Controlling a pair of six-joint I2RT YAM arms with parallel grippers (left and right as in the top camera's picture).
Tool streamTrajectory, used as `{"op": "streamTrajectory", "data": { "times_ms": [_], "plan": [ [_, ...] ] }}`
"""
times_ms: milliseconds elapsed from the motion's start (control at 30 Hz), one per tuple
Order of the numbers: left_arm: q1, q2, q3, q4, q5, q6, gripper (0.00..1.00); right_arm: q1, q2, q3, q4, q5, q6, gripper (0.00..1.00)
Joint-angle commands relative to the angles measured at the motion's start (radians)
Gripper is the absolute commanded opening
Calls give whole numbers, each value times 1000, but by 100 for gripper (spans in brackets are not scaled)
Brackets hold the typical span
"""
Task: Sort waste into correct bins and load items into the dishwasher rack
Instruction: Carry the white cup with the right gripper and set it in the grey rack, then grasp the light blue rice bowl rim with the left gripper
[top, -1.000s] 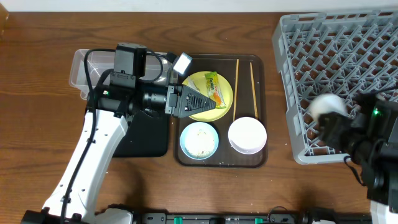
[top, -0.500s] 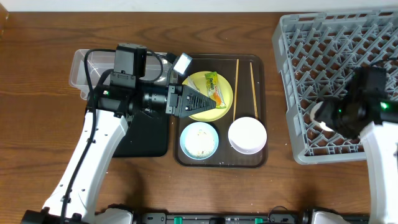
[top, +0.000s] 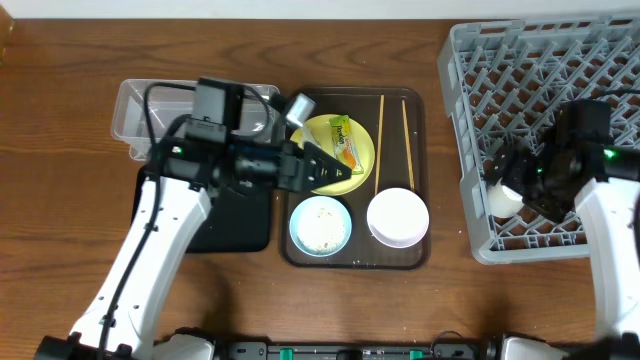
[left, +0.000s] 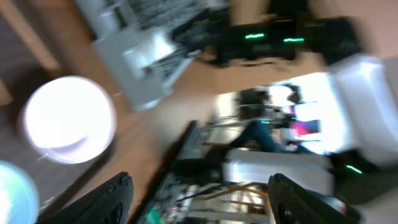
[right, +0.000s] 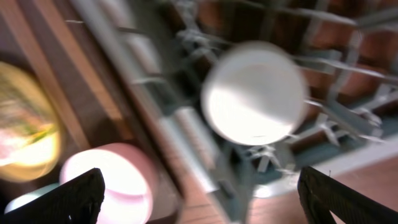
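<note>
I can see that the light blue bowl holds rice (top: 322, 228), so I should pick up the bowl with my left gripper and tip the rice into the black tray (top: 236, 227) before the bowl goes into the rack.
My left gripper (top: 345, 172) is open and empty over the near-left edge of the yellow plate (top: 350, 158), which carries the green-and-orange wrapper (top: 345, 140). In the blurred left wrist view the white bowl is at the left, not between the open jaws (left: 199, 186). Two chopsticks (top: 380, 140) lie right of the plate. The light blue bowl (top: 320, 225) holds rice, beside the white bowl (top: 398, 217). My right gripper (top: 522, 178) is open inside the grey rack (top: 545, 70), next to the white cup (top: 502, 197). The right wrist view shows the cup (right: 255, 99) on the lattice, beyond the open jaws (right: 199, 186).
The brown serving tray (top: 415, 258) holds the dishes. The clear tub (top: 135, 110) sits at the back left, the black tray (top: 235, 225) in front of it, both partly under my left arm. The rack's near-left wall (top: 470, 215) stands close to the brown tray.
My right arm lowered the cup into the rack and released it, and the cup now lies at its front left. My left gripper shifted slightly right over the plate.
</note>
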Motion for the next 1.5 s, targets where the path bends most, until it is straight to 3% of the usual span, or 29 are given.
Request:
{"op": "streamTrajectory", "data": {
  "times_ms": [0, 100, 233, 400, 533, 800, 1033, 1267, 1467],
  "plan": [
    [-60, -3, 11, -29, -335, -26, 72, -2, -105, 48, 34, -234, -87, 96],
    [-136, 0, 11, -63, -639, -95, 72, 1, -182, 48, 85, -404, -160, 95],
    [-268, 26, 6, -92, -1003, -222, 68, 16, -254, 48, 92, -428, -165, 97],
    [-410, 128, -29, -99, -1225, -409, 63, 18, -288, 47, 84, -429, -164, 97],
    [-477, 269, -29, -70, -1255, -500, 54, 18, -285, 47, 66, -428, -164, 97],
    [-543, 415, -29, -13, -1252, -549, 41, 18, -285, 47, 65, -428, -161, 97],
    [-584, 446, -28, -16, -1252, -548, 7, 18, -285, 47, 66, -428, -161, 97],
    [-573, 373, 41, -120, -1278, -507, 6, 18, -285, 47, 69, -428, -161, 96],
    [-494, 199, 63, -187, -1248, -432, 6, 18, -285, 47, 69, -428, -161, 96]
  ]
}}
